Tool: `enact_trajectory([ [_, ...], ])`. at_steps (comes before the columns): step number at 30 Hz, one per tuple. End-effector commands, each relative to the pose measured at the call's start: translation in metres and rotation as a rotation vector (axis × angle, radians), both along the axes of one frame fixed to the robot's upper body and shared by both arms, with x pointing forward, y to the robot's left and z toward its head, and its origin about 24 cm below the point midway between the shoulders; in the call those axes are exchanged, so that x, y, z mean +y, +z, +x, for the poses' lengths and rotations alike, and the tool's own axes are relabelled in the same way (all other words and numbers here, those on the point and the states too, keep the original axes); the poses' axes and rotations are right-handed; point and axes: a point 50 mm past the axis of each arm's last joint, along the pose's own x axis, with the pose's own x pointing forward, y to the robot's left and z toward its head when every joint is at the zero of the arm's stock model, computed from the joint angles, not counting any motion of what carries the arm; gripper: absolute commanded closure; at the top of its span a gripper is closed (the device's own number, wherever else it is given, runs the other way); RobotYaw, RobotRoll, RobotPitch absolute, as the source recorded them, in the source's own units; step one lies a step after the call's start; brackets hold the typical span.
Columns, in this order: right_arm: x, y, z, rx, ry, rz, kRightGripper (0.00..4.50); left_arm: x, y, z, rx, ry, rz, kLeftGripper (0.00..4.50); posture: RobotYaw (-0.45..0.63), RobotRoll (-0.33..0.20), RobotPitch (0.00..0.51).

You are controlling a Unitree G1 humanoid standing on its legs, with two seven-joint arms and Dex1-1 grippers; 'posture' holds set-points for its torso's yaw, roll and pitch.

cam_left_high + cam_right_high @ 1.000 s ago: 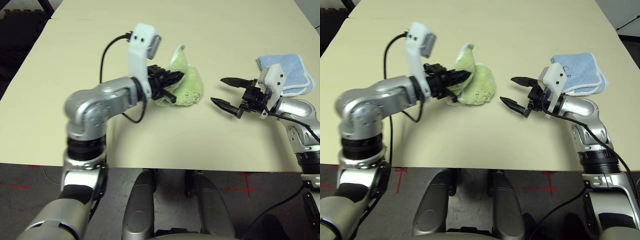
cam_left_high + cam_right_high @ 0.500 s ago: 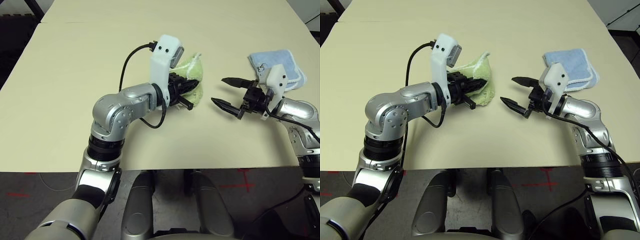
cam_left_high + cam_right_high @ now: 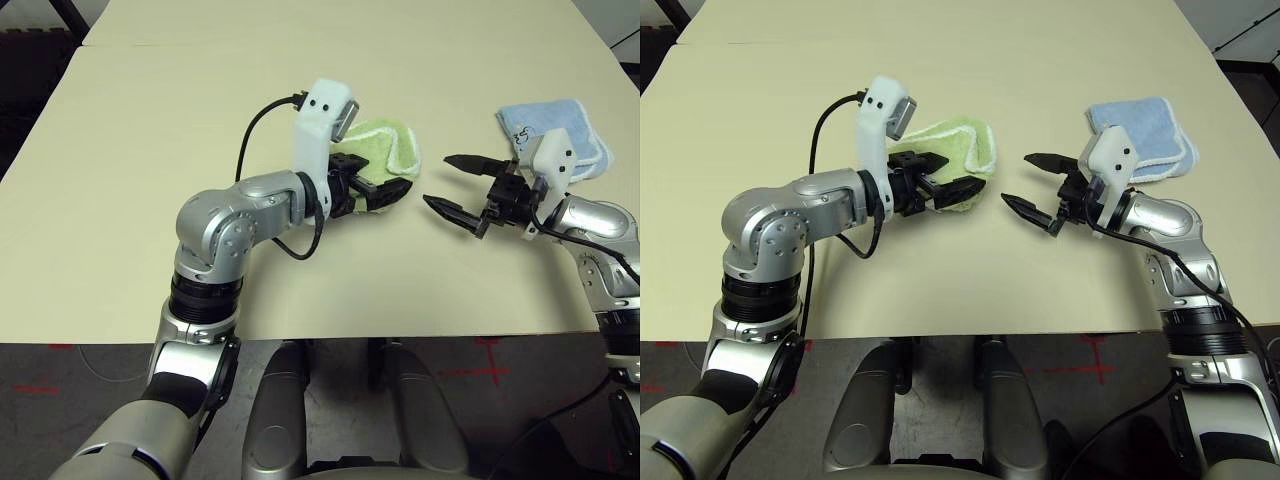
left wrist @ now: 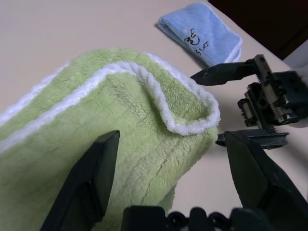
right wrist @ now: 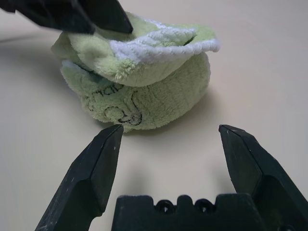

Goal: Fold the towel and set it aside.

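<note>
My left gripper should back away, since the light green towel's top fold (image 3: 404,160) curls up facing my right gripper, and my open right gripper should close and then press it flat (image 3: 393,146).
The light green towel (image 3: 962,140) lies in a loose folded bundle on the middle of the table, its white edging on top and a small dark embroidered mark (image 5: 117,113) on the side facing my right gripper. My left gripper (image 3: 952,173) is open at the towel's near side. Its fingers (image 4: 91,178) straddle the folded edge and hold nothing. A short way to the right of the towel, my right gripper (image 3: 437,180) stands open and empty, pointing at it.
A smaller light blue towel (image 3: 555,125) lies folded at the right, just behind my right wrist. The cream table (image 3: 150,150) has open surface to the left, at the back and in front of the towel.
My left gripper has opened and let go of the towel. The towel, which was lifted and bunched in its fingers, now rests on the table. The right arm has not moved.
</note>
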Motion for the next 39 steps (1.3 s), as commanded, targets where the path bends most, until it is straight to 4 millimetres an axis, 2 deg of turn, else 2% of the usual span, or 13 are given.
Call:
enact_trajectory([
  [1, -0.009, 0.001, -0.001, 0.011, -0.02, -0.008, 0.0, 0.003, 0.012, -0.009, -0.019, -0.067, -0.044, 0.04, -0.01, 0.0, 0.299],
  [3, -0.014, 0.005, -0.001, 0.009, -0.046, 0.005, 0.0, 0.013, 0.018, -0.012, -0.021, -0.078, -0.079, 0.04, -0.01, 0.0, 0.296],
  [6, -0.019, 0.014, 0.003, -0.005, -0.097, 0.064, 0.0, 0.036, 0.022, -0.005, -0.026, 0.001, -0.097, 0.04, -0.01, 0.0, 0.296],
  [11, -0.012, 0.028, 0.008, -0.023, -0.131, 0.166, 0.0, 0.065, 0.03, 0.003, -0.061, 0.14, -0.148, 0.04, 0.0, 0.0, 0.284],
  [16, -0.009, 0.031, 0.009, -0.021, -0.14, 0.183, 0.0, 0.069, 0.031, 0.004, -0.064, 0.157, -0.151, 0.04, 0.0, 0.0, 0.284],
  [17, -0.007, 0.033, 0.01, -0.03, -0.142, 0.195, 0.18, 0.072, 0.03, 0.004, -0.072, 0.171, -0.15, 0.01, 0.01, 0.0, 0.278],
  [19, 0.015, 0.041, 0.016, -0.065, -0.109, 0.249, 0.64, 0.079, 0.027, 0.004, -0.091, 0.218, -0.131, 0.0, 0.02, 0.0, 0.265],
  [23, 0.044, 0.049, 0.026, -0.095, -0.065, 0.316, 2.14, 0.077, 0.022, 0.003, -0.115, 0.221, -0.089, 0.0, 0.04, 0.0, 0.261],
  [27, 0.057, 0.051, 0.026, -0.098, -0.027, 0.343, 3.79, 0.076, 0.019, 0.004, -0.125, 0.224, -0.071, 0.0, 0.05, 0.0, 0.26],
  [29, 0.059, 0.05, 0.026, -0.096, -0.027, 0.345, 4.48, 0.076, 0.019, 0.005, -0.13, 0.227, -0.062, 0.0, 0.05, 0.0, 0.26],
  [34, 0.072, 0.048, 0.026, -0.092, 0.006, 0.35, 4.48, 0.071, 0.015, 0.005, -0.158, 0.205, -0.039, 0.0, 0.05, 0.0, 0.261],
  [37, 0.077, 0.048, 0.027, -0.091, 0.017, 0.351, 4.5, 0.067, 0.015, 0.006, -0.19, 0.201, -0.027, 0.65, 0.05, 0.0, 0.263],
  [39, 0.079, 0.048, 0.028, -0.09, 0.018, 0.351, 4.5, 0.064, 0.014, 0.006, -0.194, 0.191, -0.027, 1.37, 0.05, 0.0, 0.263],
])
